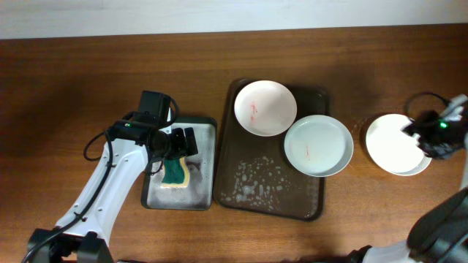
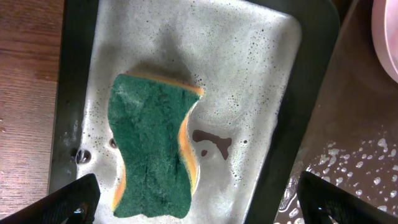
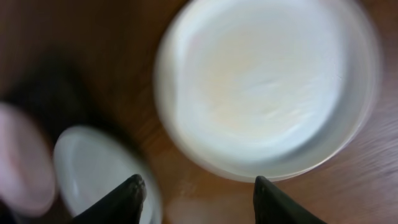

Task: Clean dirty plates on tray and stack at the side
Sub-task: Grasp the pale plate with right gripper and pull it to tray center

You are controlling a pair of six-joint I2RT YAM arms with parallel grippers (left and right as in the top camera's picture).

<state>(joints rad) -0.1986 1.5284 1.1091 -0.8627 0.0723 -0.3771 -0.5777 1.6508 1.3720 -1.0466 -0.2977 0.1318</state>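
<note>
The green-and-yellow sponge (image 2: 151, 144) has wavy sides (image 2: 187, 147), so I expect it to gather into a fold at the robot's left gripper and spread out beyond it when the robot lifts it.
The dark brown tray (image 1: 256, 186) lies mid-table with soapy drops on it. Two white plates sit on it: one at the back (image 1: 265, 107) and one at the right (image 1: 318, 145) overhanging the rim, each with a reddish smear. A third white plate (image 1: 391, 144) stands on the table to the right and looks clean; it also shows in the blurred right wrist view (image 3: 267, 81). My right gripper (image 1: 428, 135) is open and empty at that plate's right edge (image 3: 199, 199). My left gripper (image 1: 179, 142) is wide open and empty above a green-and-yellow sponge (image 2: 152, 146).
The sponge (image 1: 175, 174) lies in a smaller grey metal tray (image 1: 205, 157) with soapy water (image 2: 249, 81), just left of the brown tray. The brown tray's wet edge (image 2: 348, 155) shows at the right of the left wrist view. The table is brown wood.
</note>
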